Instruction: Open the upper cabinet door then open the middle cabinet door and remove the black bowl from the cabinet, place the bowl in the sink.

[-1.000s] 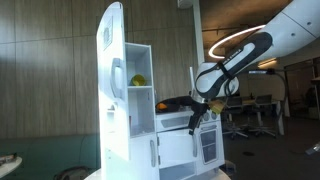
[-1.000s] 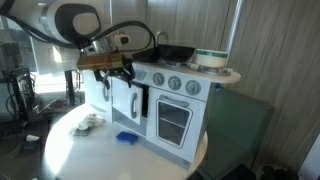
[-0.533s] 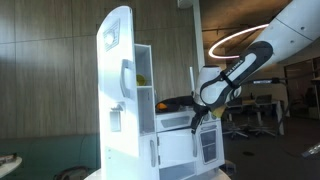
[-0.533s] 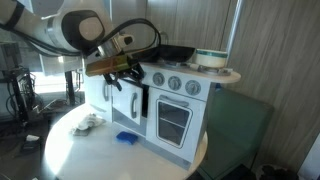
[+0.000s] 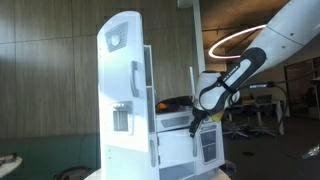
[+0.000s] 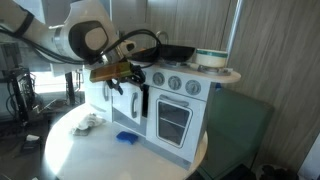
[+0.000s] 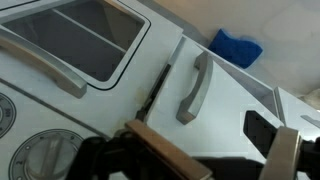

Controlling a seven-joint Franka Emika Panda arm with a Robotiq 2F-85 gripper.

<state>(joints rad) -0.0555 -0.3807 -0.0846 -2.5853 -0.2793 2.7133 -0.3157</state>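
My gripper needs to move back and hook a finger behind the door's free edge [image 7: 162, 98], because the middle cabinet door is slightly open with only a thin gap [image 7: 153, 90] beside the oven.
The upper cabinet door [image 5: 122, 75], a tall white panel with a rounded top, a small grey emblem and a grey handle, stands swung out and faces the camera in an exterior view. It hides the shelves behind it. My gripper [image 5: 196, 118] hangs in front of the toy kitchen, at counter height [image 6: 120, 78]. In the wrist view it [image 7: 210, 150] is open and empty, just above the slightly open middle cabinet door [image 7: 215, 100] with its grey handle [image 7: 195, 85]. The black bowl is on the counter.
The toy kitchen stands on a round white table [image 6: 80, 150]. It has an oven door with a window [image 6: 172, 120] and knobs [image 6: 175, 84]. A dark basin with a faucet [image 6: 177, 52] sits on its counter. A blue sponge [image 6: 126, 137] and a white crumpled item [image 6: 90, 123] lie on the table.
The upper cabinet door has swung from nearly edge-on to face the camera and now covers the shelves and the yellow item inside. My gripper has shifted slightly toward the kitchen front.
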